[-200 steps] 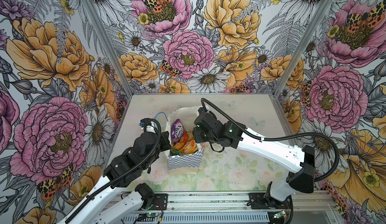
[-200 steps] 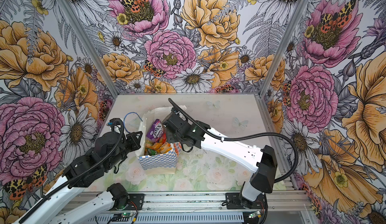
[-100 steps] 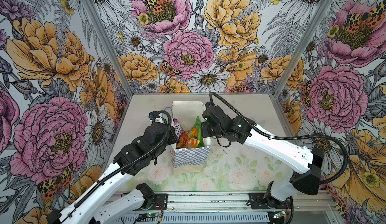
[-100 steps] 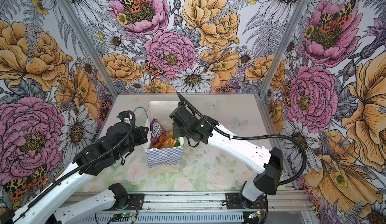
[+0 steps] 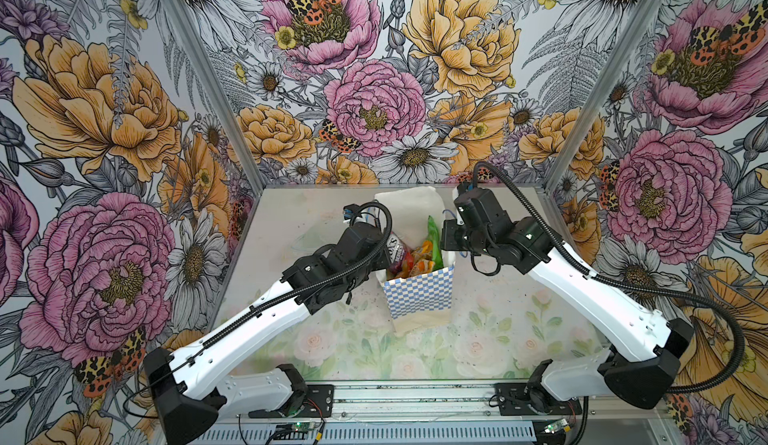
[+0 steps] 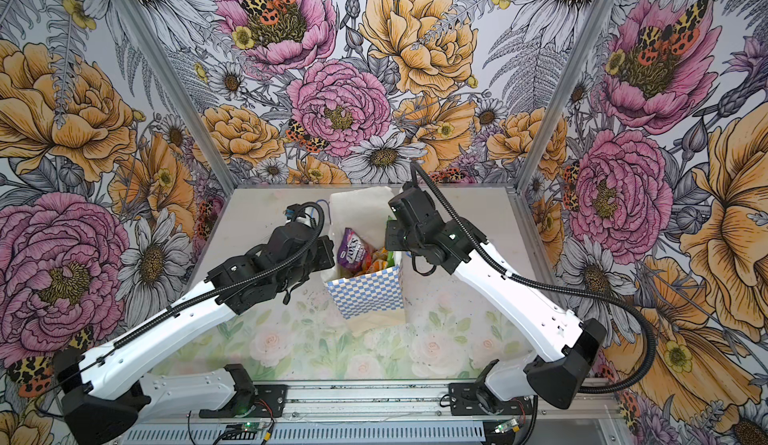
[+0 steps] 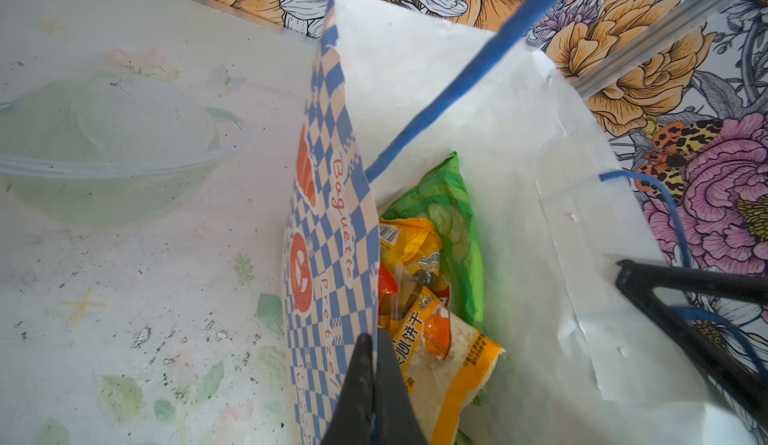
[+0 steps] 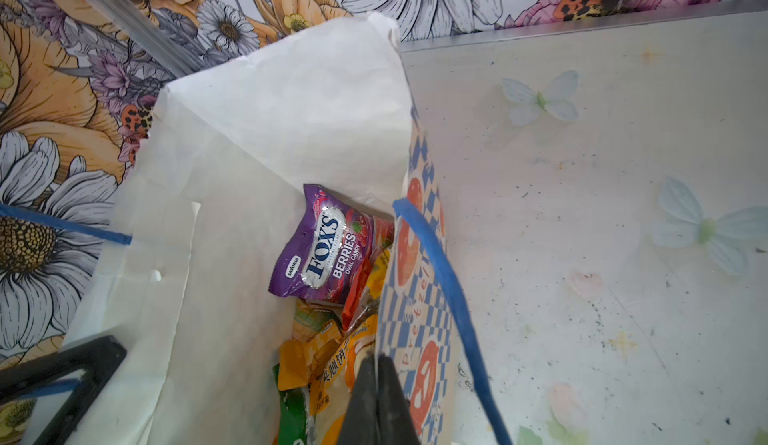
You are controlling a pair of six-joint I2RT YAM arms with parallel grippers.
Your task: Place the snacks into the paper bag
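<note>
The robot's grippers hold opposite sides of the paper bag (image 7: 340,285) with the snacks inside (image 5: 416,262), so the left gripper should keep straightening the bag until it stands level, then let go.
The paper bag (image 5: 417,295) (image 6: 368,293) stands upright mid-table, mouth open, checkered outside and white inside. Snacks fill it: a purple Fox's packet (image 5: 397,249) (image 8: 322,252), a green packet (image 5: 433,239) (image 7: 449,214) and an orange-yellow packet (image 7: 440,364) (image 8: 340,372). My left gripper (image 5: 384,256) (image 7: 372,339) is shut on the bag's left wall (image 7: 332,231) at its rim. On the opposite side, my right gripper (image 5: 446,241) (image 8: 376,360) is shut on the right wall (image 8: 419,297).
Blue cord handles (image 7: 478,69) (image 8: 449,297) arch from the bag's rims. A clear plastic bowl (image 7: 104,144) lies on the table left of the bag. Flowered walls close in the back and both sides.
The bag has gone from standing just left of the middle to standing farther right. Both arms moved with it. The right gripper stayed closed on the bag's rim.
</note>
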